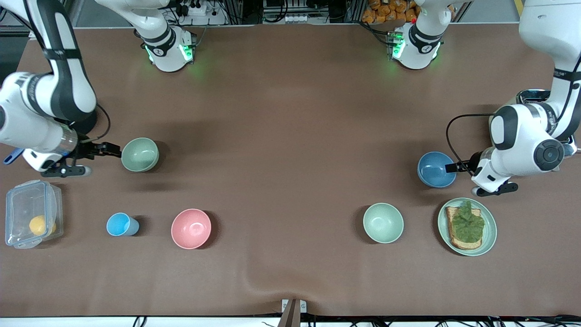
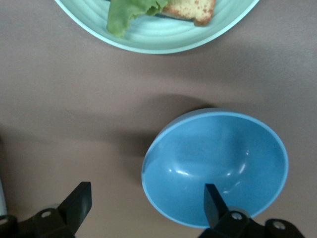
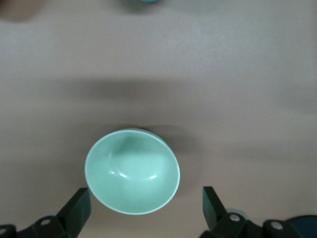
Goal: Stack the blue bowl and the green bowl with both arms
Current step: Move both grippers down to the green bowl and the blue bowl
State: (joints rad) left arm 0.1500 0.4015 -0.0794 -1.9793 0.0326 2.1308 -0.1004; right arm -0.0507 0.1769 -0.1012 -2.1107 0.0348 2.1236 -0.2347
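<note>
A blue handle (image 1: 13, 156) is sticking out behind my arm, so I expect to find a hidden black pot (image 1: 87, 123) there when I carry the green bowl away.
The blue bowl (image 1: 436, 169) stands upright near the left arm's end of the table. My left gripper (image 1: 452, 167) is open at its rim; in the left wrist view (image 2: 146, 200) one finger (image 2: 214, 198) is over the inside of the blue bowl (image 2: 215, 166) and the other is outside it, over the table. The green bowl (image 1: 140, 155) stands upright near the right arm's end. My right gripper (image 1: 114, 149) is open at its side; in the right wrist view (image 3: 146, 206) the green bowl (image 3: 132, 171) lies just ahead of and partly between the fingers.
Nearer the front camera stand a lighter mint bowl (image 1: 383, 222), a green plate with toast and lettuce (image 1: 489, 236) that also shows in the left wrist view (image 2: 158, 37), a pink bowl (image 1: 191, 228), a light-blue cup (image 1: 120, 224) and a clear lidded box (image 1: 18, 204).
</note>
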